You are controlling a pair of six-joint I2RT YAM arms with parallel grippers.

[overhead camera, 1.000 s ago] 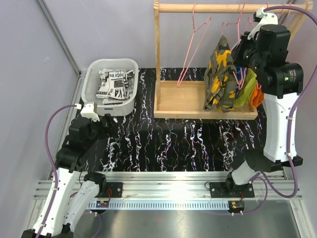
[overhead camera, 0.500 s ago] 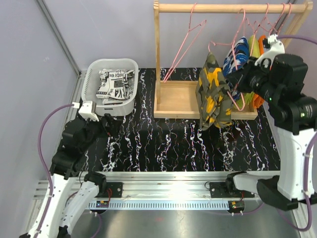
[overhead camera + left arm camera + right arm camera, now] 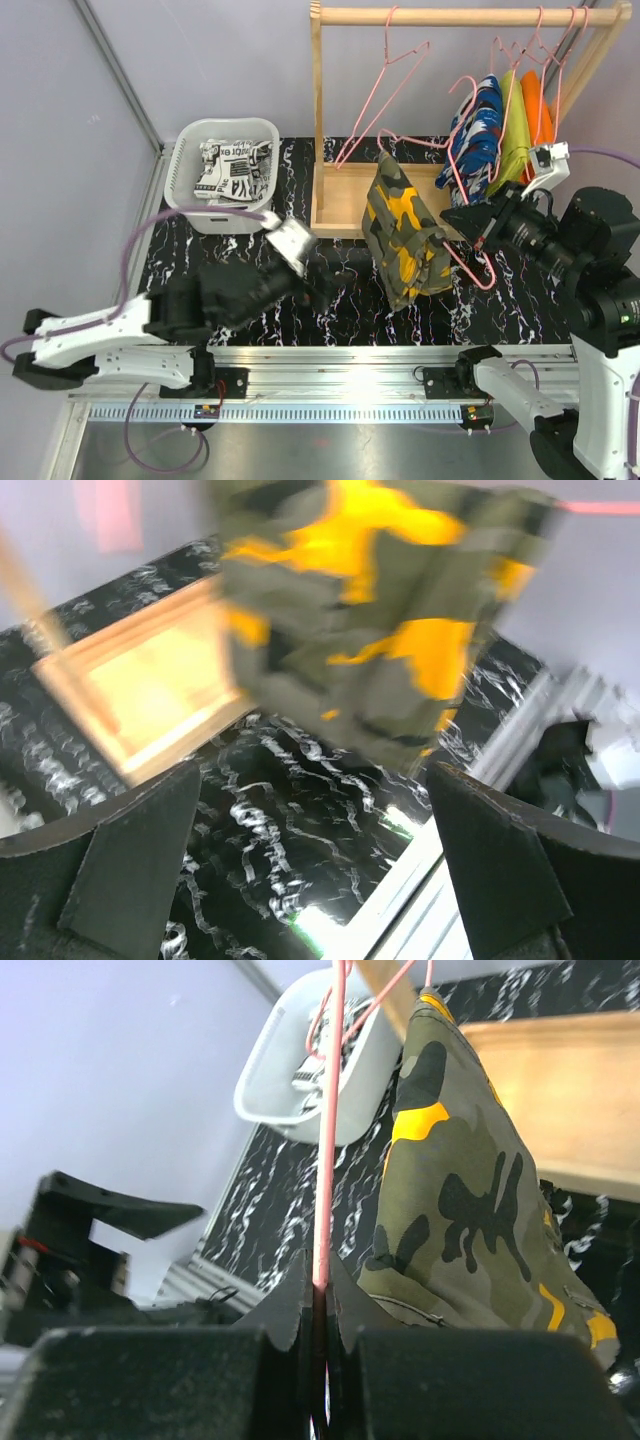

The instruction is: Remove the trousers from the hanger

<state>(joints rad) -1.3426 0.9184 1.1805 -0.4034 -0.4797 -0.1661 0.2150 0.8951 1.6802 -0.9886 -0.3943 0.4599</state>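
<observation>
The olive camouflage trousers hang doubled over the pink hanger's bar, so I expect them to slide off and unfold to a long, limp drape when I pull.
The olive camouflage trousers hang on a pink hanger that is off the rail, over the table in front of the rack. My right gripper is shut on the hanger wire, with the trousers beside it. My left gripper is open and empty just left of them. In the left wrist view the blurred trousers are above and apart from the open fingers. The blue print trousers hang on the rail. The black-white print trousers lie in the basket.
A white basket stands at the back left. The wooden rack carries an empty pink hanger, a lime-green garment and an orange garment. The black marbled table ends at a metal rail.
My right arm has drawn the hanger with the camouflage trousers off the rail, forward and left. My left arm has swung from the left side to the middle, toward the trousers.
</observation>
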